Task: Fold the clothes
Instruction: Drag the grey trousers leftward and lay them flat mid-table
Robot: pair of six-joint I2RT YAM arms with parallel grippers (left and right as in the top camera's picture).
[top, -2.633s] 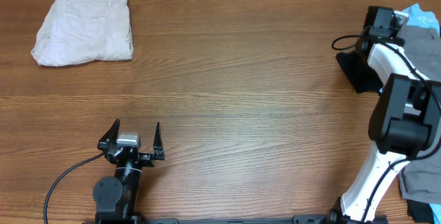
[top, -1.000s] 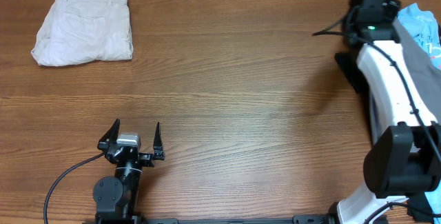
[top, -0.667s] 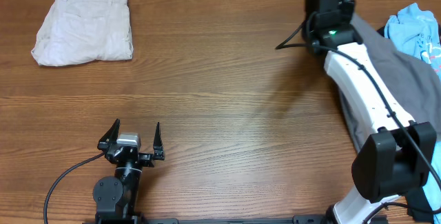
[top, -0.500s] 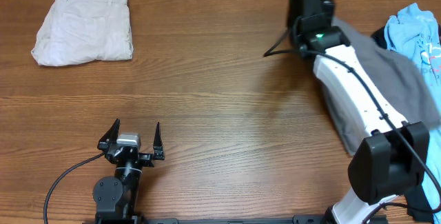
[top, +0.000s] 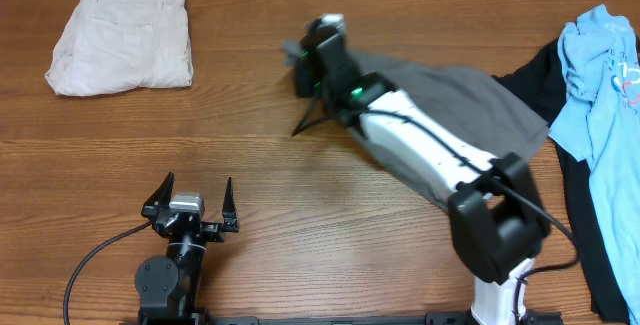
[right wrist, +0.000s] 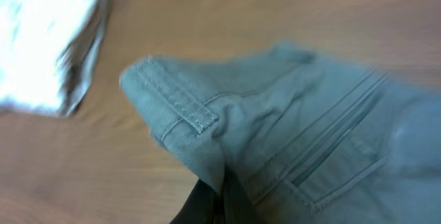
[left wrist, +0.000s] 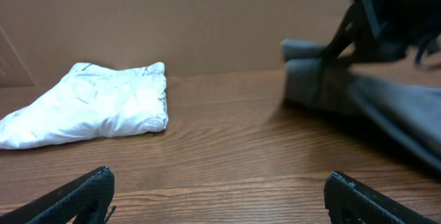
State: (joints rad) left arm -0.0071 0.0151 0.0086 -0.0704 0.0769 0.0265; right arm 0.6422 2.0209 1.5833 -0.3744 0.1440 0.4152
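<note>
There is clear wood by my left gripper, with the grey shorts trailing behind their waistband. My right gripper should pull there next until the shorts are spread out.
My right gripper is shut on the waistband of the grey shorts, holding them just above the table at back centre; the cloth trails right beneath the arm. In the right wrist view the waistband and a belt loop of the grey shorts bunch above the shut fingers. Folded cream shorts lie at the back left. A light blue tee rests on a black tee at the right edge. My left gripper stands open and empty at the front left, its fingertips framing bare wood.
The left wrist view shows the cream shorts far left and the grey shorts far right, with the right arm's dark head above them. The white right arm crosses the table diagonally from its base at front right.
The right arm has swept left from the pile at the right edge to back centre, dragging the grey shorts out over the table. The left arm has not moved.
</note>
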